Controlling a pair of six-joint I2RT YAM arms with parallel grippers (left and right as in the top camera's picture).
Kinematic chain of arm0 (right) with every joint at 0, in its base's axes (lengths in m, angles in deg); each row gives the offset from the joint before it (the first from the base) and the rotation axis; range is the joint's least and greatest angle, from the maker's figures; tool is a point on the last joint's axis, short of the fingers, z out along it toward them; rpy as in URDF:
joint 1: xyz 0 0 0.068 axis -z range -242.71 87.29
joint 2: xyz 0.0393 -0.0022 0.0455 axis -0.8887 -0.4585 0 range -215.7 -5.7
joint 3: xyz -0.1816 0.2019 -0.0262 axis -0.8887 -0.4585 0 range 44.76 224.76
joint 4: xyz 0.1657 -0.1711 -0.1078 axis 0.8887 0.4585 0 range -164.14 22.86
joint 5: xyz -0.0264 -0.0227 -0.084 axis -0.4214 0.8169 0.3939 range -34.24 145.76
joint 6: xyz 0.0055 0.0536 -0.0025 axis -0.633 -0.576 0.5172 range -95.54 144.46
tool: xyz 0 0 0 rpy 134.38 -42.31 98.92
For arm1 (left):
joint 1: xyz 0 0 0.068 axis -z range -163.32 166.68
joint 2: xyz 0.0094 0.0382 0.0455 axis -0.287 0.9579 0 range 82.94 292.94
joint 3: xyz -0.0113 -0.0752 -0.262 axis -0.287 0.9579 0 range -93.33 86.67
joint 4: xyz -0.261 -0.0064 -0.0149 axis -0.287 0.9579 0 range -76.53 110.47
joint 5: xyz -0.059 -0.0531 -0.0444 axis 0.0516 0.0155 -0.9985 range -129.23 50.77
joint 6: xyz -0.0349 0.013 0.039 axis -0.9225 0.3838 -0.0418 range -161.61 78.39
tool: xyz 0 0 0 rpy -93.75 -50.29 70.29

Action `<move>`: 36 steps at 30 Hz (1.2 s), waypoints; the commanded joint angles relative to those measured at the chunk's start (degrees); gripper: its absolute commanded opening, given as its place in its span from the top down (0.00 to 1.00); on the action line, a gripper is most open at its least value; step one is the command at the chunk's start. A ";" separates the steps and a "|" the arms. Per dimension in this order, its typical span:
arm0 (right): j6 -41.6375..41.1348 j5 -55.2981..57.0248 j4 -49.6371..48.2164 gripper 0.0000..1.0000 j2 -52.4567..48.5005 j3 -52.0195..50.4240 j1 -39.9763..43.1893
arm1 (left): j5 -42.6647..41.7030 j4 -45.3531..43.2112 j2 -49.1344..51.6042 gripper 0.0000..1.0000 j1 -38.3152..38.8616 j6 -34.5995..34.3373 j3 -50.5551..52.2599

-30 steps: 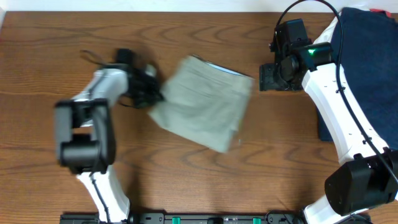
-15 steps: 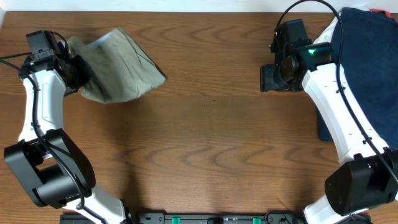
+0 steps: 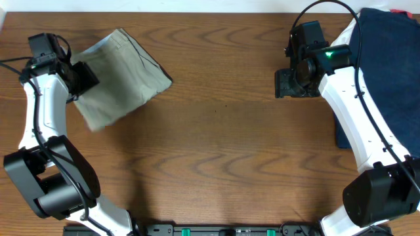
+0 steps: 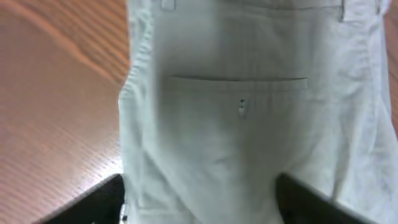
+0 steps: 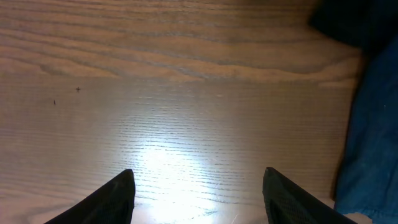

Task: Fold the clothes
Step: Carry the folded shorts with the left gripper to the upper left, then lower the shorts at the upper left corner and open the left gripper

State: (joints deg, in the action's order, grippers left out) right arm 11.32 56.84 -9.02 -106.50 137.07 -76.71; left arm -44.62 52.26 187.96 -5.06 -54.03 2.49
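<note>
I should move my left gripper across from the outer edge of the folded khaki shorts (image 3: pixel 125 75) to the shorts' corner jutting (image 3: pixel 165 82) toward the table's middle and push the shorts straight, because they lie slanted.
The khaki clothes (image 3: pixel 121 73), a pair of shorts, lie folded flat at the table's far left. In the left wrist view the clothes (image 4: pixel 249 124) fill the frame, with a back pocket and its button showing. My left gripper (image 3: pixel 83 77) is at their left edge, open. Its jaws stand wide apart in the left wrist view (image 4: pixel 202 208), with cloth lying loose between them. My right gripper (image 3: pixel 287 84) hovers open over bare wood at the right of the table. Nothing lies between its fingers (image 5: pixel 118 199).
A large navy blue garment (image 3: pixel 387 65) lies along the right edge of the table, under the right arm. It also shows in the right wrist view as a blue garment (image 5: pixel 373 124). Bare wooden table (image 3: pixel 223 144) spans the middle.
The left arm swung the shorts from the table's middle to the far left. Its jaws then opened and the shorts settled flatter. The right arm has not moved.
</note>
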 commanded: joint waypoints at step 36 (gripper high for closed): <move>-0.09 0.39 1.53 0.36 1.11 0.74 0.48 | -6.93 0.90 15.85 0.03 15.63 -6.75 -0.59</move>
State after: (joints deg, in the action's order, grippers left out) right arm 11.32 56.84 -7.51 -106.50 137.07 -76.71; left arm -59.70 50.23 203.34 14.44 -60.24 1.51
